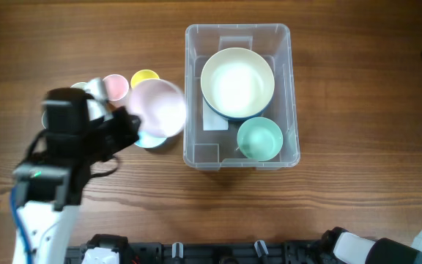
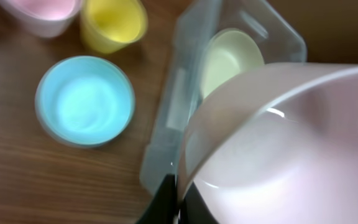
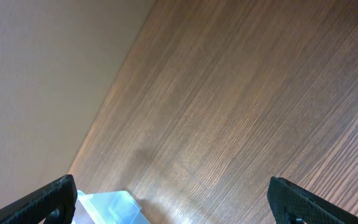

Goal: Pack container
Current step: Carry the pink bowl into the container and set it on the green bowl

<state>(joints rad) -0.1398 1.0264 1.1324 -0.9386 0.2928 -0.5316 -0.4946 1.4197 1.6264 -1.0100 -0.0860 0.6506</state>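
Observation:
The pink bowl (image 1: pixel 160 108) hangs with its open side up, and the small green bowl (image 1: pixel 260 138) is empty. My left gripper should keep carrying the pink bowl until it sits inside the small green bowl.
The clear rectangular container (image 1: pixel 190 95) stands at the table's middle. In it are a large cream bowl (image 1: pixel 237 82) stacked on a blue one, and a small green bowl (image 1: pixel 260 138). My left gripper (image 1: pixel 127 126) is shut on the rim of a small pale pink bowl (image 1: pixel 157 108) and holds it just left of the container. In the left wrist view the fingers (image 2: pixel 179 200) pinch the pink bowl's wall (image 2: pixel 291 143), with the container (image 2: pixel 178 106) behind. My right gripper (image 3: pixel 179 208) is open and empty at the far right, with a corner of the container (image 3: pixel 110 208) in its view.
A small pink cup (image 1: pixel 115 86) and a yellow cup (image 1: pixel 144 78) stand left of the container. A light blue bowl (image 2: pixel 84 101) sits on the table, partly under the held pink bowl in the overhead view (image 1: pixel 149 139). Bare wood lies to the right and front.

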